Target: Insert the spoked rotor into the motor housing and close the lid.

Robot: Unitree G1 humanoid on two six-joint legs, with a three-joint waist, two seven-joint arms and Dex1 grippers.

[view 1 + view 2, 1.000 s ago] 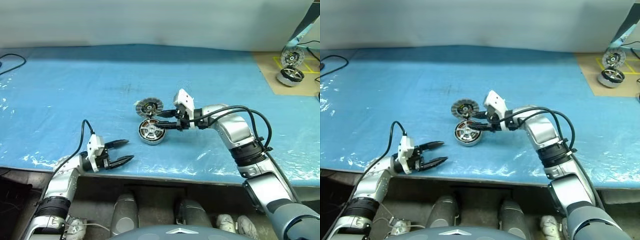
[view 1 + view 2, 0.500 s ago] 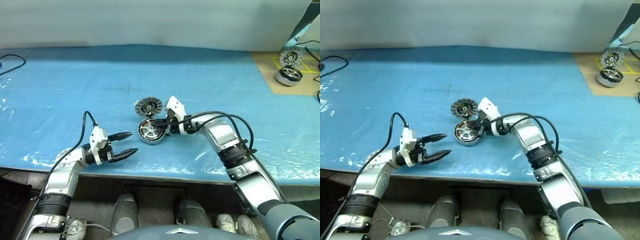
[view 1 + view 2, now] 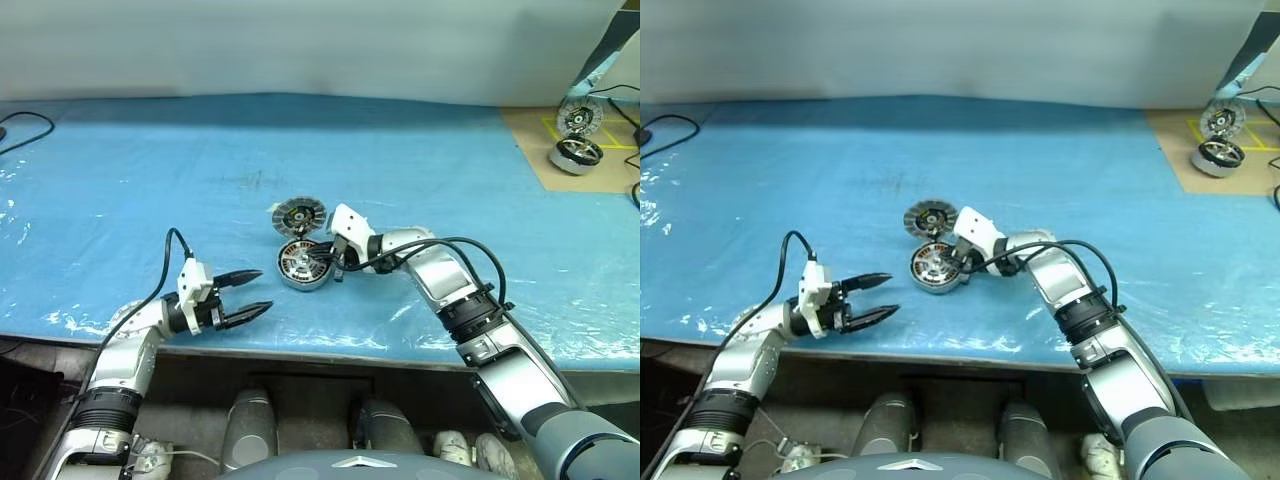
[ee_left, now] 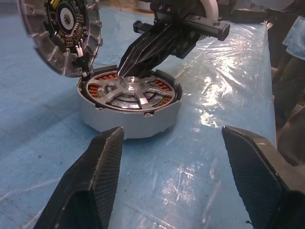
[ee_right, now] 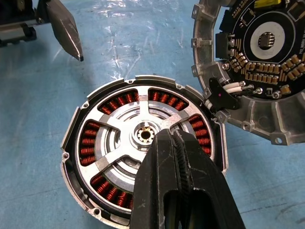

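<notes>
Wires (image 4: 80, 51) connect the leaning lid's lower edge (image 3: 299, 214) to the housing, so I expect the lid to swing over there and cover the rotor when the robot pushes it.
The motor housing (image 3: 302, 264) lies on the blue sheet near the middle, copper windings showing in a ring (image 5: 90, 143). The spoked rotor (image 5: 125, 125) sits inside it, silver spokes and hub facing up. The lid (image 3: 298, 214) leans tilted at the housing's far edge, circuit face (image 5: 259, 52) showing, with wires running to the housing. My right gripper (image 3: 318, 262) is shut, its tips right over the rotor's hub (image 4: 127, 82); I cannot tell if they touch it. My left gripper (image 3: 264, 290) stands open and empty, level, a short way left of the housing (image 4: 128, 112).
The blue plastic sheet (image 3: 150, 180) covers the table, and its front edge runs just in front of my left gripper. A second motor (image 3: 577, 155) and a disc (image 3: 581, 113) stand on a brown board at the far right. A black cable (image 3: 25, 125) lies at the far left.
My right gripper has come down onto the middle of the housing and its fingers have shut. The left gripper has stayed open and in place.
</notes>
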